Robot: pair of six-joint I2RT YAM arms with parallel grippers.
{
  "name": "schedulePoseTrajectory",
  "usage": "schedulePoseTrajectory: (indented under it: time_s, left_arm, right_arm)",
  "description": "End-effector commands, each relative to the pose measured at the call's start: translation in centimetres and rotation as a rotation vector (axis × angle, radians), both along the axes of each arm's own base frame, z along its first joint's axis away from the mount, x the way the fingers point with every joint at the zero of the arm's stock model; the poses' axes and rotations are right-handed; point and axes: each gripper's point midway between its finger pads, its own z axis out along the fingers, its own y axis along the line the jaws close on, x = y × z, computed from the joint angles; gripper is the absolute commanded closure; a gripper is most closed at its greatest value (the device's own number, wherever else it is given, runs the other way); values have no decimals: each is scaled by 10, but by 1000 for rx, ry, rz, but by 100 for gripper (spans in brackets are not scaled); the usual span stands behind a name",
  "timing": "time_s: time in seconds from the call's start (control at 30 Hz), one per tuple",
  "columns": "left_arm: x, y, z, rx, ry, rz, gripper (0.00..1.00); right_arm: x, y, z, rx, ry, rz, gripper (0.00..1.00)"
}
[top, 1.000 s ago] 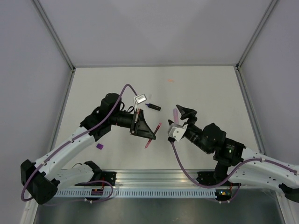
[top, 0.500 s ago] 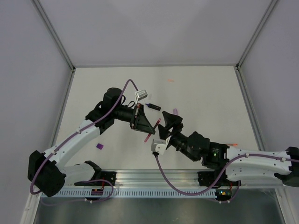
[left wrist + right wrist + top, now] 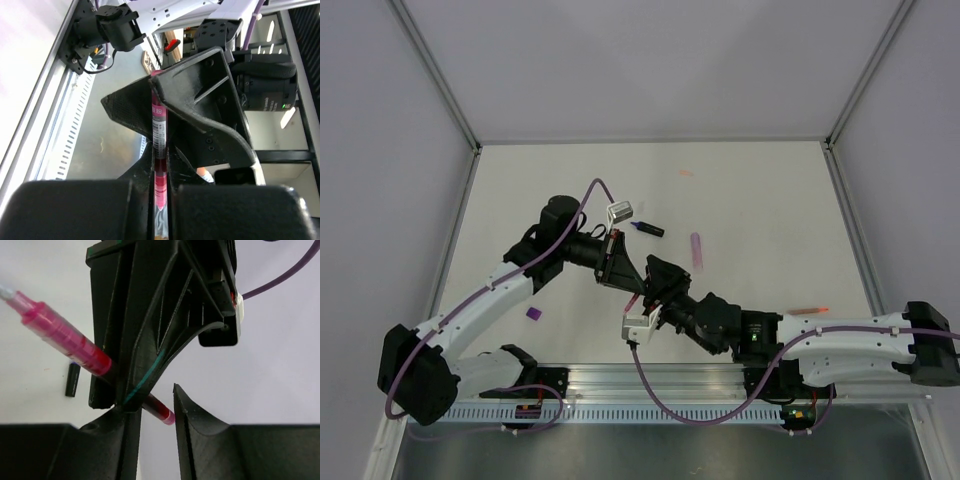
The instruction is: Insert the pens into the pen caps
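Note:
My right gripper needs to turn in line with the pink-red pen and grab its dark end, because the pen lies at a slant across my right gripper's open fingers.
My left gripper is shut on the pink-red pen, held off the table in the middle of the top view. The pen's pink body sticks out on one side of the left gripper's fingers. Its short dark end pokes out on the other side, between the fingers of my right gripper. Those jaws stand apart, with a gap left beside the pen. The dark navy pen lies on the table behind. A purple cap lies at the left and a pale pinkish pen at the right.
A thin red-orange object lies on the table by the right arm's forearm. Metal rails run along the near edge, and grey walls close in the table's sides and back.
My right arm has swung left, from beside the pale pinkish pen to the left gripper, and its jaws have narrowed around the pink-red pen's end. The left gripper kept its hold on the pen.

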Motion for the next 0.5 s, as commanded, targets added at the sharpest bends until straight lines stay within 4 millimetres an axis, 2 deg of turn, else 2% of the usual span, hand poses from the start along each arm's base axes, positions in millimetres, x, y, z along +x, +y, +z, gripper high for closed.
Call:
schedulePoseTrajectory:
  time_s: [0.0,0.13,0.17,0.23,0.27,0.33,0.37,0.47]
  left_arm:
    - [-7,3,7,-35,-2,-12,98]
    - [-14,7,15,-54,-12,-20,98]
    - [-15,8,18,-61,-21,-20,98]
    - [-16,9,22,-67,-28,-16,98]
    - [-15,10,23,-66,-31,-9,94]
    - [-9,13,26,-60,-23,15,80]
    - [-7,16,31,-67,-29,17,62]
    - [8,27,54,-103,-99,75,44]
  right_arm:
    - [-3,7,33,92,-59,0,67]
    - [-9,12,28,91,-55,24,82]
    - [-10,11,30,101,-55,28,91]
    - [-15,11,31,132,-40,46,100]
    - [-16,11,32,145,-30,51,100]
    - [-20,12,31,162,4,68,100]
    - [-21,12,30,162,15,68,100]
    - [-28,14,22,175,81,85,100]
